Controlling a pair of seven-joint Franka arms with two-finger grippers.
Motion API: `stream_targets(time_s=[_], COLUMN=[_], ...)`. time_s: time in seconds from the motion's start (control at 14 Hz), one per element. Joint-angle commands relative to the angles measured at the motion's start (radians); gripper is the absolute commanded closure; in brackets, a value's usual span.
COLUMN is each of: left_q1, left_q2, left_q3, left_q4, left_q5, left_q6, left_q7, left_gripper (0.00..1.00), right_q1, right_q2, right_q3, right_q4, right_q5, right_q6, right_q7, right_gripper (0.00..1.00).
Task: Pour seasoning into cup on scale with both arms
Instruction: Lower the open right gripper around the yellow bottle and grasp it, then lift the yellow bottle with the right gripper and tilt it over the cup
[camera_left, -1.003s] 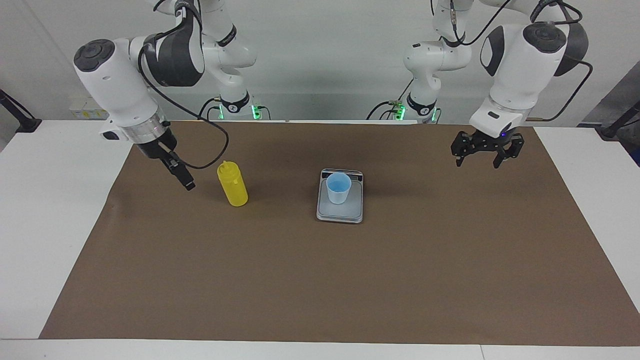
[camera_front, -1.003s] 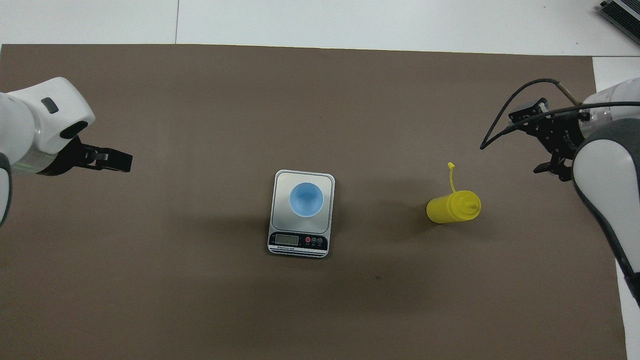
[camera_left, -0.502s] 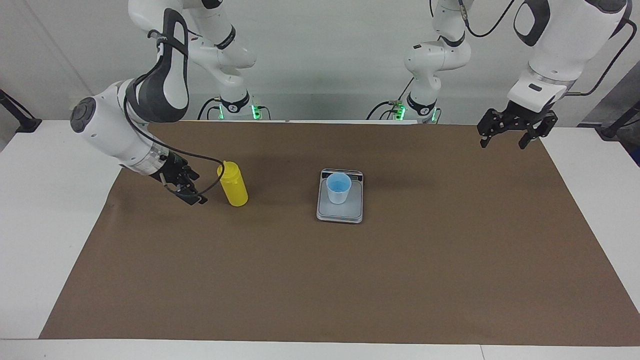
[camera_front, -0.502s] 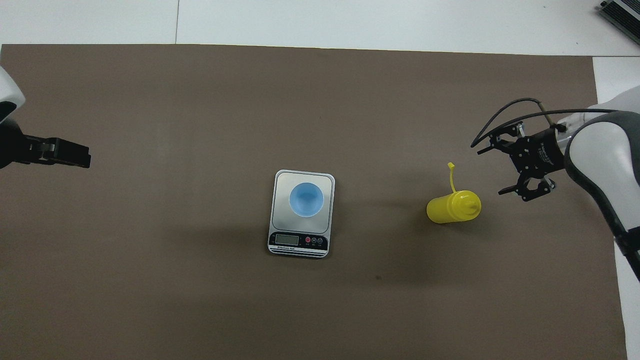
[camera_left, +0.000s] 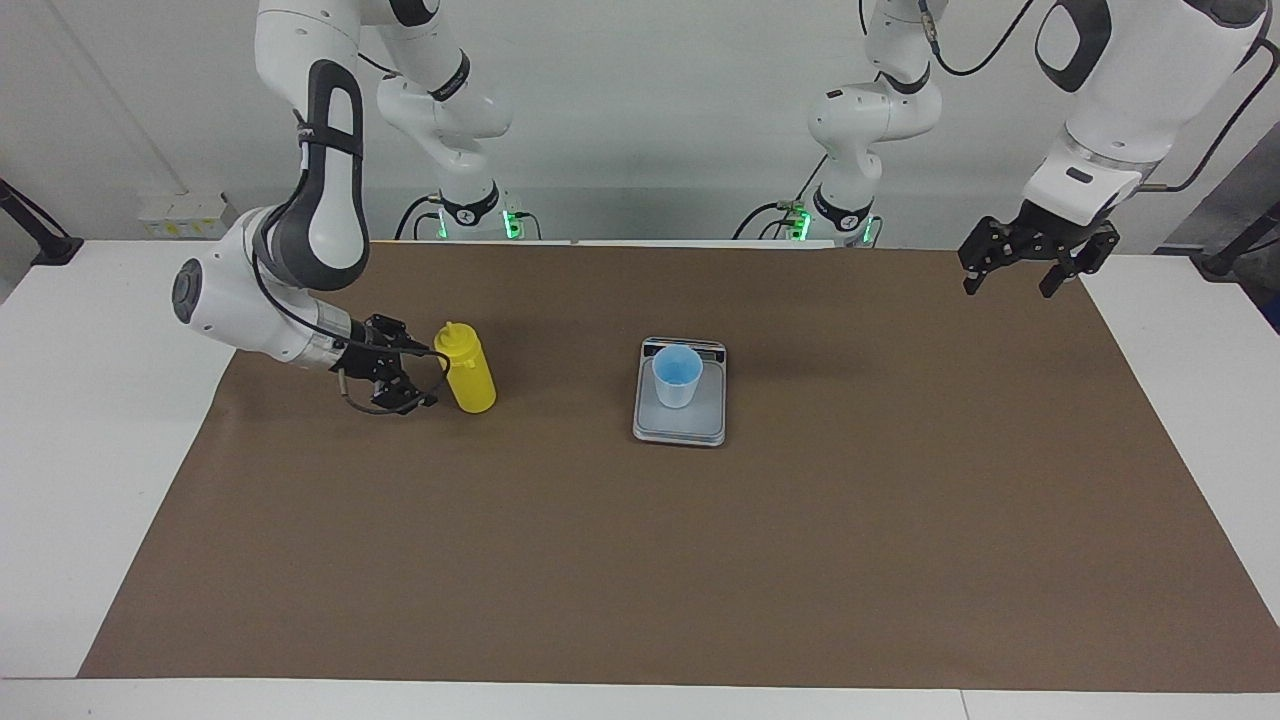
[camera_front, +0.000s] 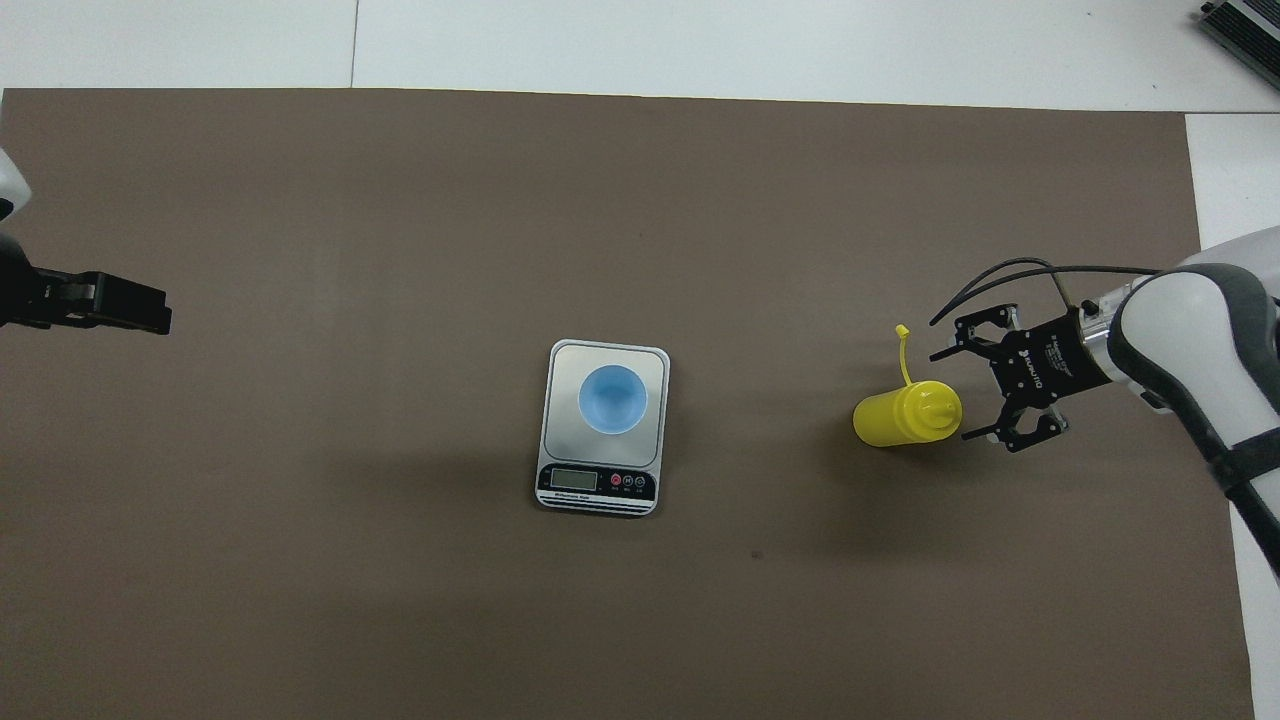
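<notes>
The thin yellow cap strap (camera_front: 903, 352) sticks out from the bottle's top (camera_front: 933, 409), so the strap will move along, still pointing out sideways, when the robot tips the bottle.
The yellow seasoning bottle (camera_left: 468, 375) (camera_front: 900, 418) stands upright on the brown mat, toward the right arm's end of the table. My right gripper (camera_left: 425, 372) (camera_front: 960, 393) lies level and low beside it, open, its fingertips just short of the bottle's side with nothing between them. The light blue cup (camera_left: 677, 375) (camera_front: 612, 398) stands on the grey scale (camera_left: 702, 422) (camera_front: 565, 362) at mid-table. My left gripper (camera_left: 1006, 288) (camera_front: 158, 308) hangs open and empty, raised over the mat's edge at the left arm's end.
A brown mat (camera_left: 640, 560) covers most of the white table (camera_left: 80, 420). The bottle's thin yellow cap strap (camera_front: 905, 350) sticks out from its top. The scale's dark display strip (camera_front: 597, 482) faces the robots.
My right gripper has come down, turned level and closed in on the bottle's side. My left gripper rose and drew away from the scale toward its own end, then held still.
</notes>
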Motion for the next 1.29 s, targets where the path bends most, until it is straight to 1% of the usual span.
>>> stream_targets(time_s=[0.0, 0.14, 0.21, 0.36, 0.43, 0.5, 0.57, 0.64, 0.72, 0.79, 0.93, 1.07, 1.15, 1.22], left_q1=[0.019, 0.008, -0.003, -0.062, -0.072, -0.090, -0.128, -0.139, -0.133, -0.133, -0.138, -0.135, -0.133, -0.129], left_q2=[0.008, 0.006, 0.005, 0.000, -0.001, -0.007, -0.009, -0.010, -0.012, -0.014, -0.023, -0.024, -0.024, -0.023], left_q3=[-0.011, -0.009, 0.012, 0.079, 0.086, 0.098, 0.139, 0.153, 0.150, 0.150, 0.150, 0.149, 0.144, 0.141], left_q4=[0.027, 0.025, 0.025, 0.022, 0.017, 0.013, 0.011, 0.007, 0.007, 0.005, -0.010, -0.016, -0.016, -0.018], left_q5=[-0.017, -0.017, -0.016, -0.016, -0.016, -0.014, -0.013, -0.013, -0.011, -0.011, -0.011, -0.011, -0.013, -0.013], left_q6=[-0.026, -0.025, -0.033, -0.035, -0.036, -0.042, -0.045, -0.044, -0.044, -0.047, -0.047, -0.045, -0.042, -0.032], left_q7=[0.006, 0.001, 0.004, 0.007, 0.009, 0.012, 0.012, 0.013, 0.014, 0.015, 0.012, 0.013, 0.014, 0.009], left_gripper=[0.00, 0.00, 0.00, 0.00, 0.00, 0.00, 0.00, 0.00, 0.00, 0.00, 0.00, 0.00, 0.00, 0.00], right_q1=[0.001, 0.004, 0.006, 0.007, 0.007, 0.021, 0.030, 0.032, 0.033, 0.032, 0.033, 0.036, 0.043, 0.073], right_q2=[-0.058, -0.076, -0.084, -0.084, -0.084, -0.084, -0.084, -0.084, -0.084, -0.084, -0.089, -0.110, -0.112, -0.110], right_q3=[0.008, 0.008, 0.008, 0.008, 0.008, 0.008, 0.008, 0.008, 0.008, 0.008, 0.007, 0.013, 0.017, 0.018], right_q4=[-0.101, -0.148, -0.161, -0.161, -0.161, -0.159, -0.159, -0.159, -0.159, -0.158, -0.132, -0.104, -0.075, -0.050], right_q5=[0.084, 0.119, 0.140, 0.159, 0.171, 0.171, 0.176, 0.181, 0.193, 0.194, 0.193, 0.178, 0.159, 0.120], right_q6=[0.048, 0.048, 0.050, 0.050, 0.051, 0.054, 0.068, 0.074, 0.077, 0.076, 0.074, 0.073, 0.067, 0.068], right_q7=[0.016, 0.013, 0.013, 0.014, 0.010, -0.010, -0.009, -0.007, -0.007, -0.007, 0.011, 0.048, 0.078, 0.126], right_gripper=[0.00, 0.00, 0.00, 0.00, 0.00, 0.16, 0.54, 0.79, 0.94, 1.00, 1.00, 1.00, 1.00, 1.00])
